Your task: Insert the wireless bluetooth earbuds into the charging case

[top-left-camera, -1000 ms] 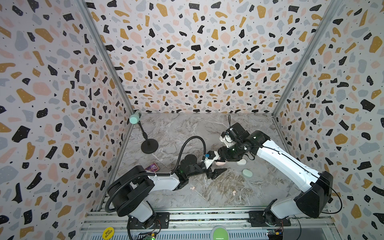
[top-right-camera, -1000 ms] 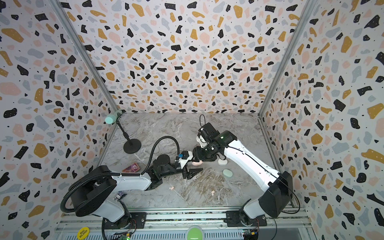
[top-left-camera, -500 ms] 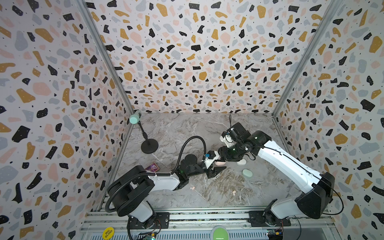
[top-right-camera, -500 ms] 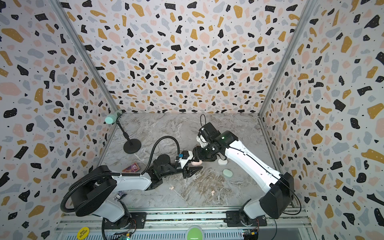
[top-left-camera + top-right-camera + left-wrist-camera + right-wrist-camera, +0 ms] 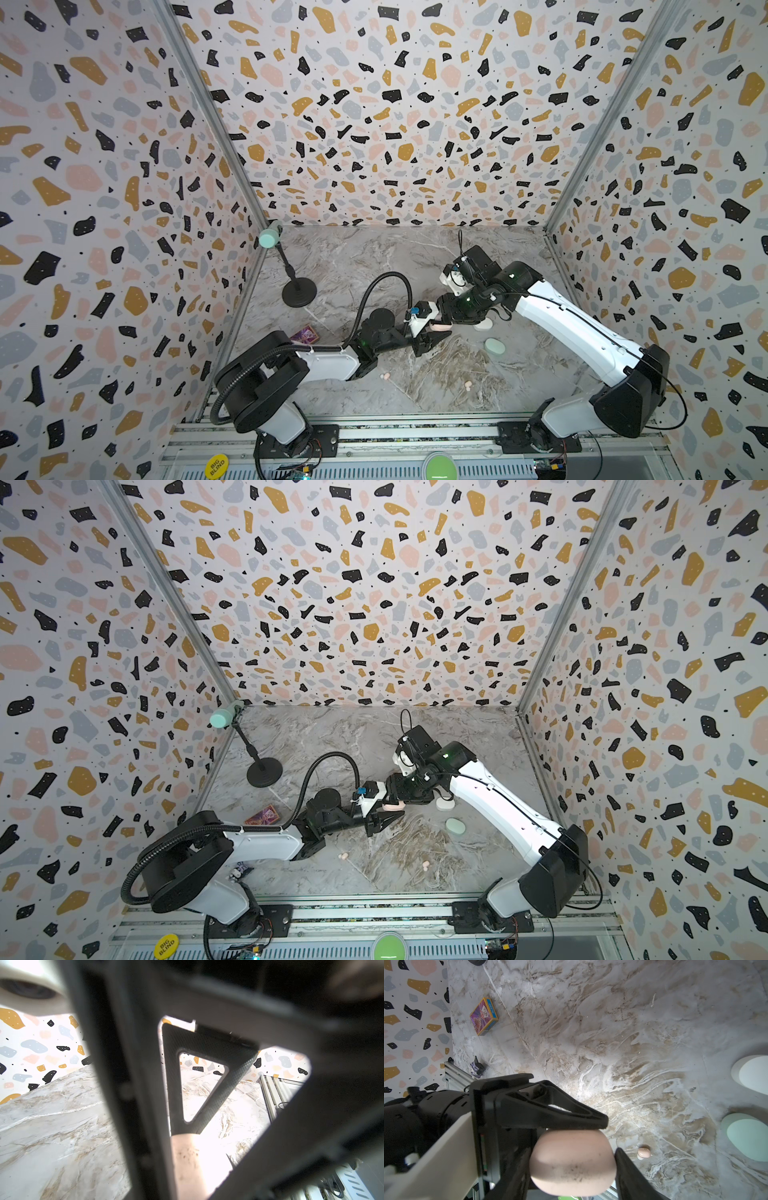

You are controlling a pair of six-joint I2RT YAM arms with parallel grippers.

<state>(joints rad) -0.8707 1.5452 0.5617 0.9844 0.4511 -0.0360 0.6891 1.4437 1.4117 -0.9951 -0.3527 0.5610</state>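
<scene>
My left gripper is holding the charging case with its lid shut (image 5: 572, 1164). My right gripper should open, back away and push the lid up before it gets an earbud (image 5: 468, 385).
A pale pink charging case (image 5: 572, 1162) hangs above the table middle, held from two sides. My right gripper (image 5: 445, 321) is shut across its width. My left gripper (image 5: 432, 334) meets it from the opposite side, and one black finger (image 5: 550, 1111) lies flat on the case's edge. The left wrist view shows the pink case (image 5: 191, 1163) wedged between dark finger bars. Two pink earbuds (image 5: 386, 376) (image 5: 468, 386) lie loose on the marble nearer the front; one earbud (image 5: 643, 1152) shows just beyond the held case.
A white case (image 5: 483, 324) and a mint case (image 5: 494, 345) lie on the table under the right arm. A black microphone stand (image 5: 299, 291) rises at the back left, with a small colourful card box (image 5: 303, 333) in front of it. Patterned walls enclose three sides.
My left gripper's jaws have drawn together onto the pink case. Both arms and the case have stayed nearly where they were.
</scene>
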